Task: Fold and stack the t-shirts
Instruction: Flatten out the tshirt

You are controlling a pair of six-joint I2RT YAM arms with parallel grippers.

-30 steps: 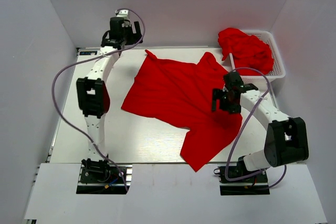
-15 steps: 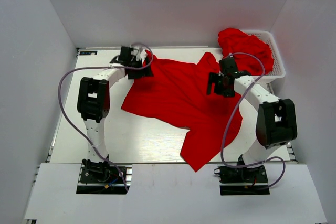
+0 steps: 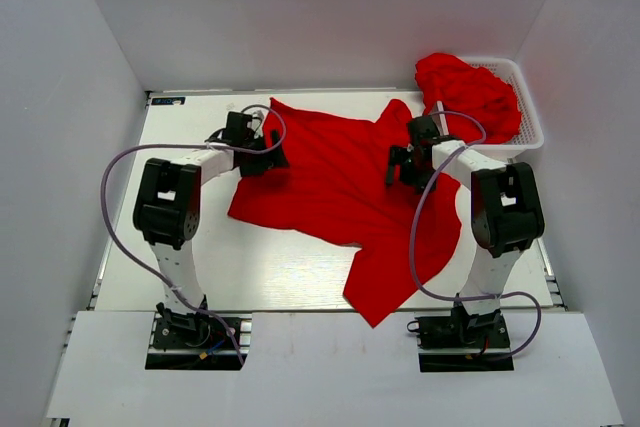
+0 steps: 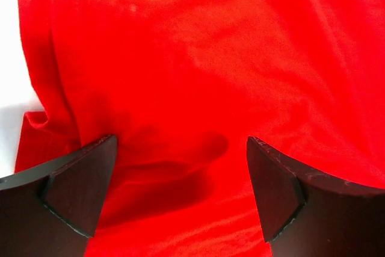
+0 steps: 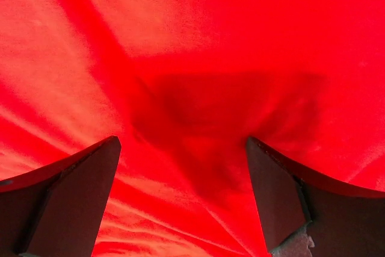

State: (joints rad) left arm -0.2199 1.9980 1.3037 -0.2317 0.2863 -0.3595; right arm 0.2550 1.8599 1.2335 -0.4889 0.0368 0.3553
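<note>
The red t-shirt's hem (image 3: 236, 201) is slanted and creased next to my left gripper. Both my grippers should slide the shirt's body (image 3: 335, 167) straight and flat first, and then I will fold it.
A red t-shirt (image 3: 340, 182) lies spread and rumpled across the white table (image 3: 170, 247). My left gripper (image 3: 272, 155) is open, low over the shirt's left edge; in the left wrist view (image 4: 180, 148) red cloth fills the gap between its fingers (image 4: 78, 191), with bare table at the far left. My right gripper (image 3: 398, 165) is open, low over the shirt's right part; in the right wrist view (image 5: 180, 148) red cloth lies between its fingers (image 5: 280, 197). Neither holds anything. More red shirts (image 3: 465, 92) are heaped in the basket at the back right.
A white slatted basket (image 3: 528, 112) stands at the back right corner, holding the red heap. White walls close in the table on three sides. The shirt's lower part (image 3: 395, 277) reaches the table's near edge.
Both arms came down onto the shirt. The left gripper moved from the back left corner to the shirt's left edge. The right gripper moved back and left onto the shirt's right part.
</note>
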